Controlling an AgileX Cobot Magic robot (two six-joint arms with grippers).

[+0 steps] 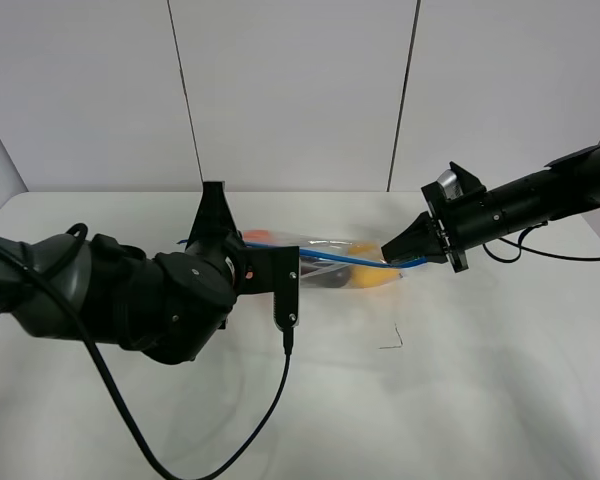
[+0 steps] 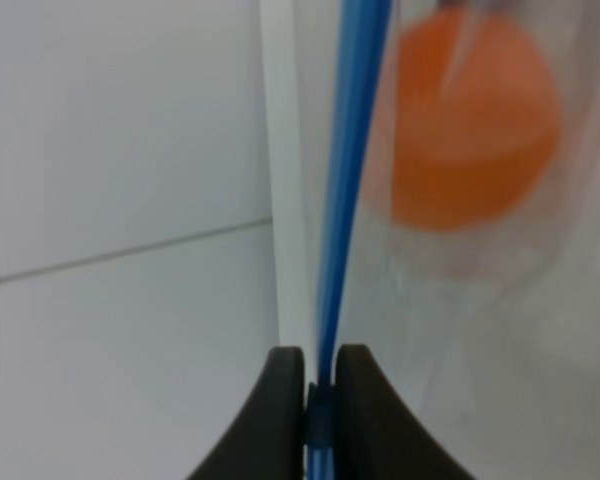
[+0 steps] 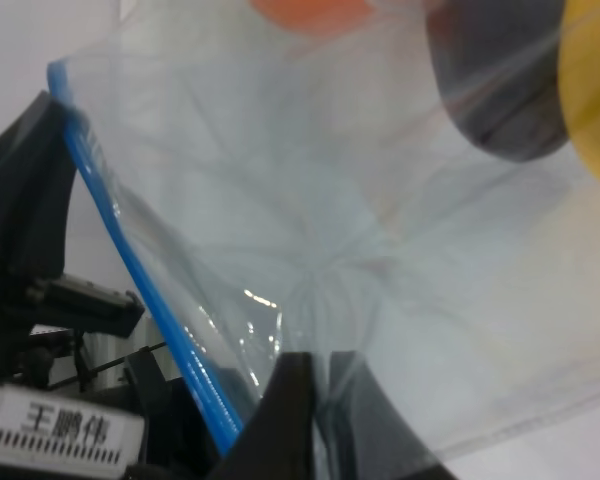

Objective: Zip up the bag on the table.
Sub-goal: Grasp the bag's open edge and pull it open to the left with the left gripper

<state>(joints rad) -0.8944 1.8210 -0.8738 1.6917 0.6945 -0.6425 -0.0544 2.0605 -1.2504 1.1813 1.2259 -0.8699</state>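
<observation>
The robot's left gripper carries on pulling along the blue zipper strip (image 1: 342, 258), which is stretched straight between both grippers, and lets go at the strip's loose end (image 1: 183, 241).
The clear crinkly bag (image 1: 325, 262) lies on the white table (image 1: 480, 390), stretched between my two grippers, and its blue zipper strip (image 1: 330, 257) runs slantwise across the middle. My left gripper (image 1: 220, 230) is shut on the left end of the strip; the left wrist view shows the fingers (image 2: 280, 420) pinched on the blue strip (image 2: 348, 170), with orange produce (image 2: 475, 130) behind. My right gripper (image 1: 392, 248) is shut on the bag's right end. In the right wrist view its fingers (image 3: 290, 410) pinch the clear plastic (image 3: 360, 230) beside the strip (image 3: 140, 280). Purple (image 3: 500, 80) and yellow (image 3: 595, 90) produce show through.
A black cable (image 1: 265, 425) from the left arm loops over the table's front. A small dark mark (image 1: 392, 342) lies on the table in front of the bag. A white panelled wall (image 1: 300, 90) stands behind the table's far edge.
</observation>
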